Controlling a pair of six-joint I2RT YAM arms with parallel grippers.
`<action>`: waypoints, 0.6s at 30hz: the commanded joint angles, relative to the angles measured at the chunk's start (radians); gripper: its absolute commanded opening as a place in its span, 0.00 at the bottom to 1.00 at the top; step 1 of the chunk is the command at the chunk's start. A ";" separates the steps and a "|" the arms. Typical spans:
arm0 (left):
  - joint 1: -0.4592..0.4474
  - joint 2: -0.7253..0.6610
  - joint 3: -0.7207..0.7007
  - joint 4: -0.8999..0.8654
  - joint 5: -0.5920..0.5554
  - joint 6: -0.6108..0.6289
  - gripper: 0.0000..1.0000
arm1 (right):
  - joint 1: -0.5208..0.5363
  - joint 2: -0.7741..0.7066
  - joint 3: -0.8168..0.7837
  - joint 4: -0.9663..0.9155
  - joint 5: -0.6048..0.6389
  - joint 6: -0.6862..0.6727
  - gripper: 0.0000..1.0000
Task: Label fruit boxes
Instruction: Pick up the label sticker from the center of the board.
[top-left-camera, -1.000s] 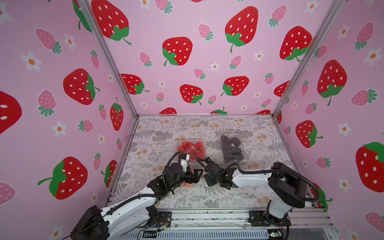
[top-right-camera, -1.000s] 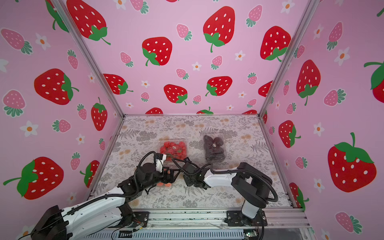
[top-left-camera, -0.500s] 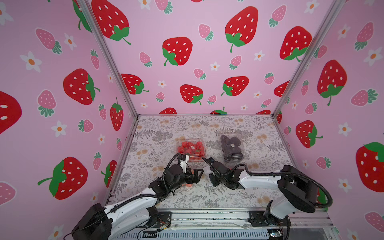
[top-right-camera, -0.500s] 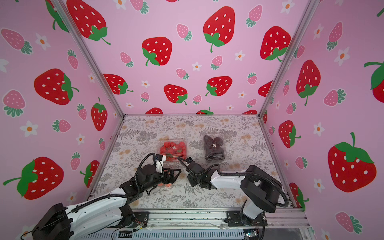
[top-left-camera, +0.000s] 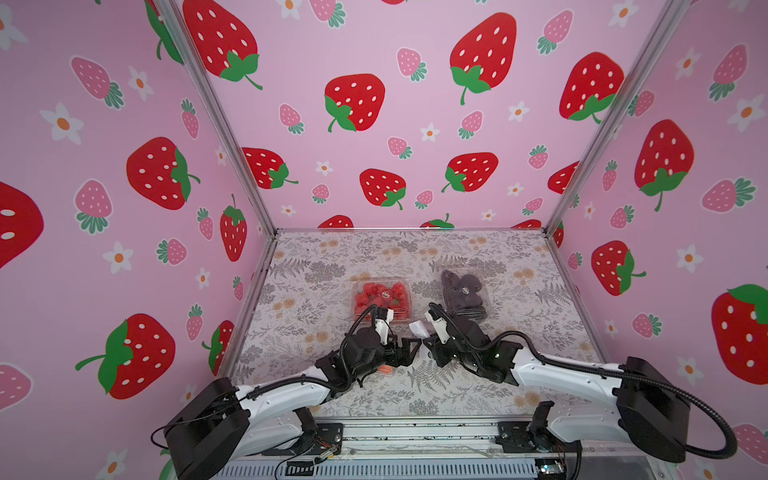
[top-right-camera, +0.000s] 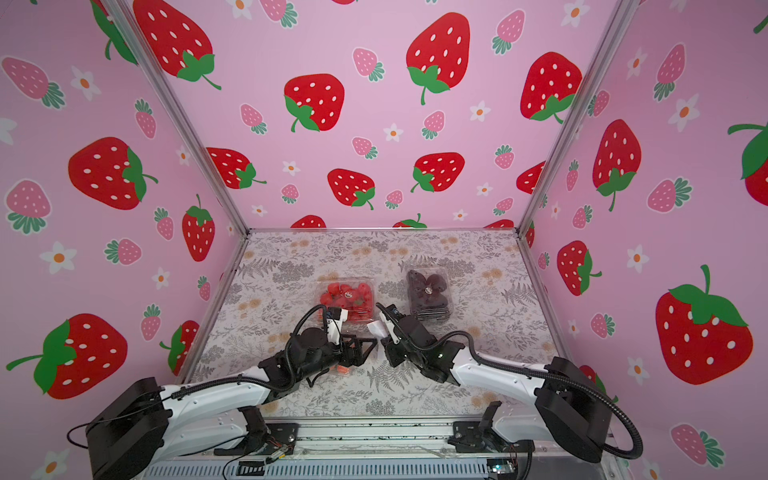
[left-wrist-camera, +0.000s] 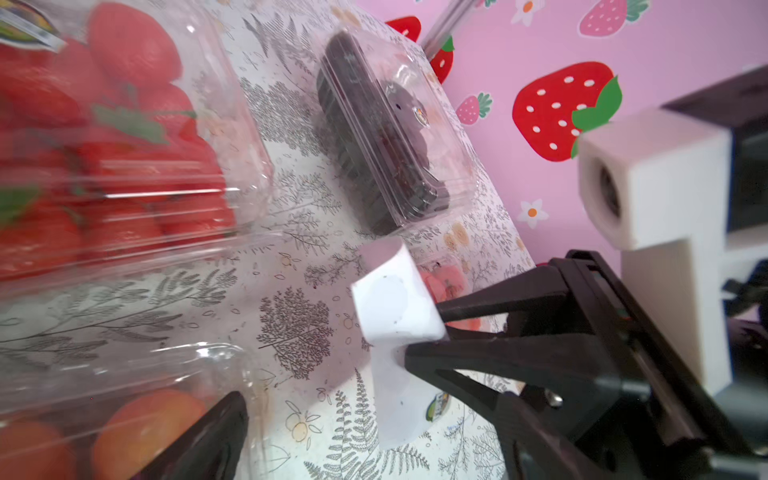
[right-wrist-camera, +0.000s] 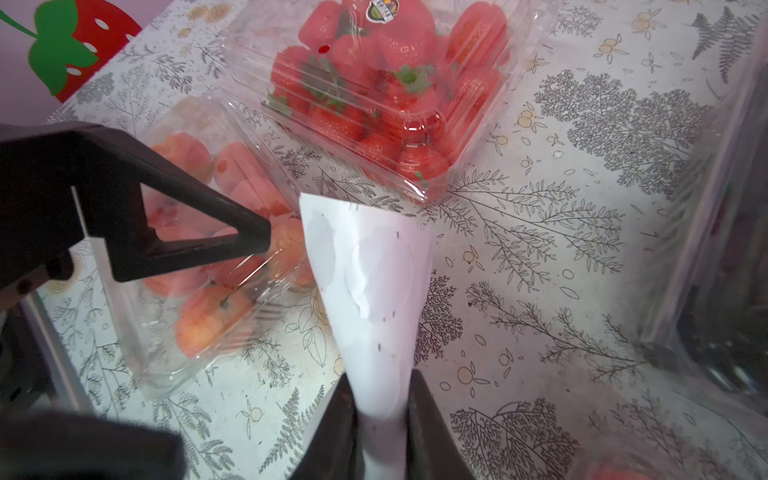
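Observation:
Next, I take the sheet's loose end (right-wrist-camera: 360, 228) with my left gripper before my right gripper picks the sticker, because my right gripper is clamping the curled sheet beside its sticker (left-wrist-camera: 436, 406).
My right gripper (right-wrist-camera: 382, 415) is shut on the lower end of a curled white sticker sheet (right-wrist-camera: 365, 270), which stands up off the table in both top views (top-left-camera: 418, 329) (top-right-camera: 376, 328). My left gripper (top-left-camera: 409, 353) is open, one finger (right-wrist-camera: 187, 232) above the clamshell of orange-pink fruits (right-wrist-camera: 199, 266), the other (left-wrist-camera: 216, 432) beside it. The strawberry box (top-left-camera: 380, 297) lies just behind them. The dark-fruit box (top-left-camera: 463, 293) sits to its right. A small box of orange-red fruits (left-wrist-camera: 451, 278) shows behind the sheet.
The floral table (top-left-camera: 316, 291) is walled in pink on three sides, with metal posts (top-left-camera: 582, 166) at the back corners. The two arms nearly meet at mid-table. A metal rail (top-left-camera: 415, 432) runs along the front edge.
The right jaws have closed on the sticker sheet, and its free end now stands up between the two grippers. The right elbow has swung outward. The left gripper has barely moved.

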 joint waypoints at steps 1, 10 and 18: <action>0.001 -0.086 0.009 -0.015 -0.085 0.014 0.97 | -0.010 -0.047 -0.035 0.040 -0.072 -0.017 0.22; -0.003 0.004 0.058 0.136 0.109 0.064 0.85 | -0.012 -0.152 -0.050 0.067 -0.210 -0.011 0.22; -0.006 0.044 0.094 0.201 0.203 0.088 0.52 | -0.013 -0.141 -0.047 0.082 -0.261 -0.023 0.22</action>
